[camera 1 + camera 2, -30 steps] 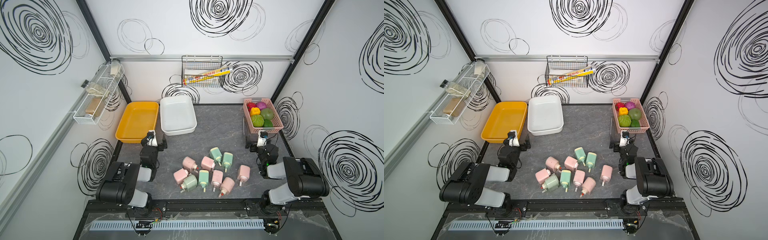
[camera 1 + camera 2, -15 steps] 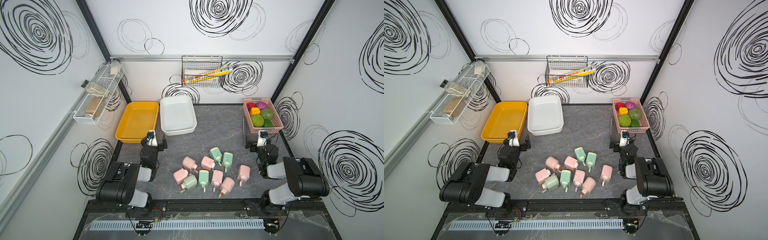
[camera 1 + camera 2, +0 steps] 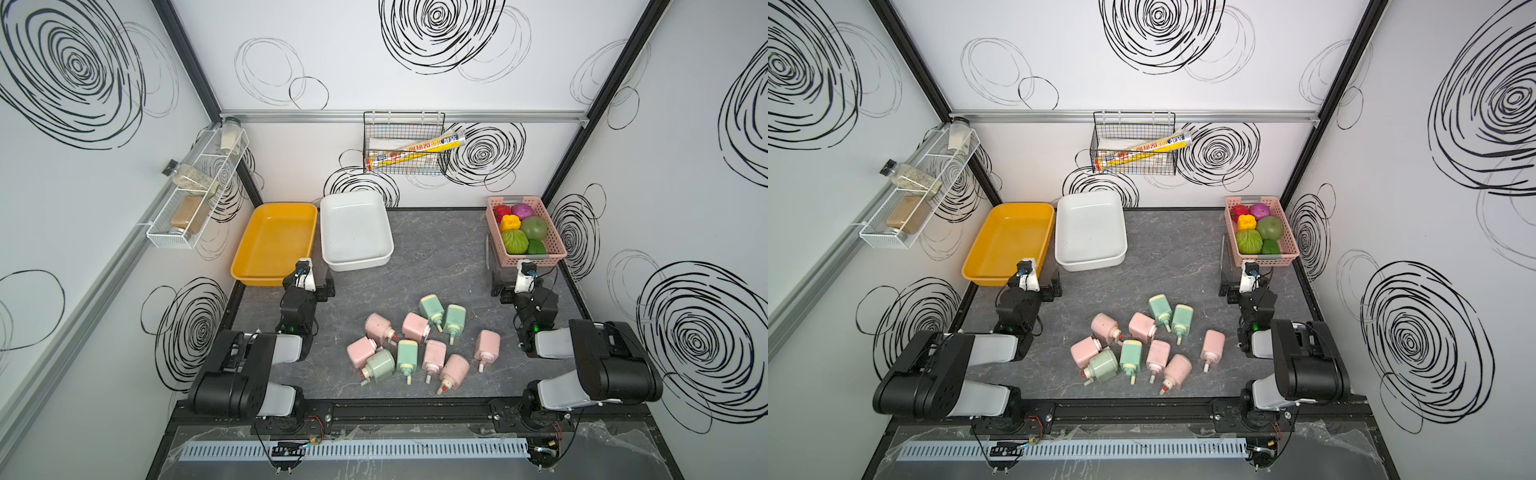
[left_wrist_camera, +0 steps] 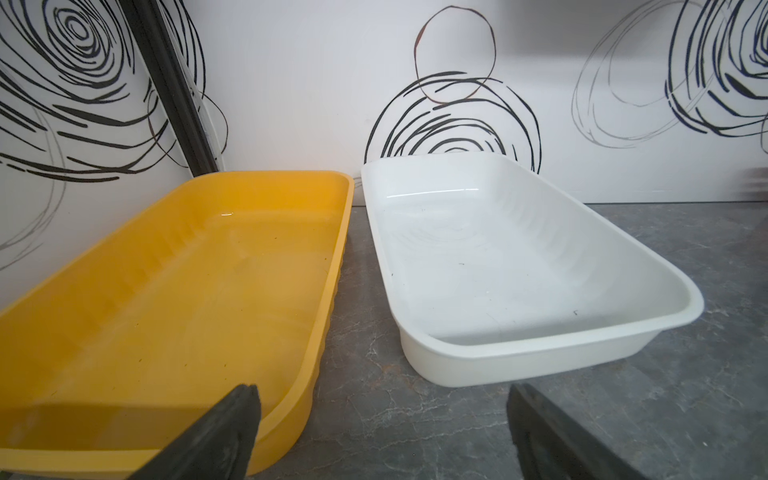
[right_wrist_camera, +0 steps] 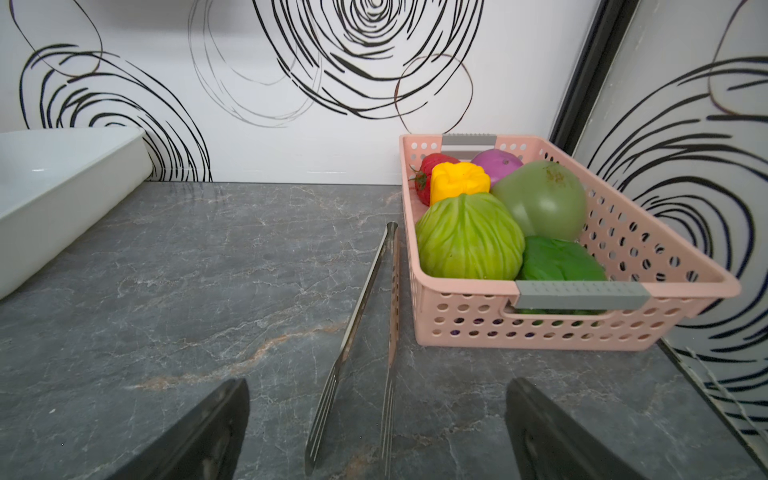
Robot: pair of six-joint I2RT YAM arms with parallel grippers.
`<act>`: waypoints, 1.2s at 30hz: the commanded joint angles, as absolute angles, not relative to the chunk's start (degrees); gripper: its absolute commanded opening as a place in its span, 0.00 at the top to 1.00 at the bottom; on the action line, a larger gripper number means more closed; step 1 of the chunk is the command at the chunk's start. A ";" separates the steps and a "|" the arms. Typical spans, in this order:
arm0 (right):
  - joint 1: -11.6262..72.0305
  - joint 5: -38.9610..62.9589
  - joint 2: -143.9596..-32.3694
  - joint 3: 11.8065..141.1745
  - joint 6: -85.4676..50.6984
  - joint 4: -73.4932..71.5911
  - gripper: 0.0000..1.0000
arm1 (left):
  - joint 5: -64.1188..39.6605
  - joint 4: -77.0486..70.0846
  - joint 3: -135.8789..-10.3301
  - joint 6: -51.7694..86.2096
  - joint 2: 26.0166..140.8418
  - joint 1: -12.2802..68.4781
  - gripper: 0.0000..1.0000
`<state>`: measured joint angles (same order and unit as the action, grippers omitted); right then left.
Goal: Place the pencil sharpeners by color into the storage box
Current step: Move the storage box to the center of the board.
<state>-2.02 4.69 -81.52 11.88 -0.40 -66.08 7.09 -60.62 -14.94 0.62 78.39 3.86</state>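
The white box (image 3: 357,229) stands by the yellow box, far from my right gripper, so I should move the white box's rim (image 3: 323,246) toward the middle with my left gripper.
Several pastel pink pencil sharpeners (image 3: 487,347) and several mint green ones (image 3: 430,306) lie in a loose heap on the grey table, front centre, in both top views (image 3: 1213,345). Two storage boxes stand side by side at the back left: a yellow one (image 3: 274,241) (image 4: 166,311) and a white one (image 3: 353,228) (image 4: 498,266). Both hold nothing. My left gripper (image 3: 311,286) (image 4: 382,399) is open, low before the gap between the two boxes. My right gripper (image 3: 519,291) (image 5: 376,390) is open near the pink basket. Neither touches a pencil sharpener.
A pink basket (image 3: 536,259) (image 5: 469,286) of toy fruits and vegetables stands at the back right. Metal tongs (image 5: 365,291) lie on the table beside it, just ahead of my right gripper. A wire basket (image 3: 403,145) hangs on the back wall, a wire shelf (image 3: 195,195) on the left wall.
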 commanded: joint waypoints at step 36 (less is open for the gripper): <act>14.15 8.83 -74.56 49.44 -20.16 6.24 0.00 | 9.01 3.69 -68.36 22.01 103.32 7.29 0.04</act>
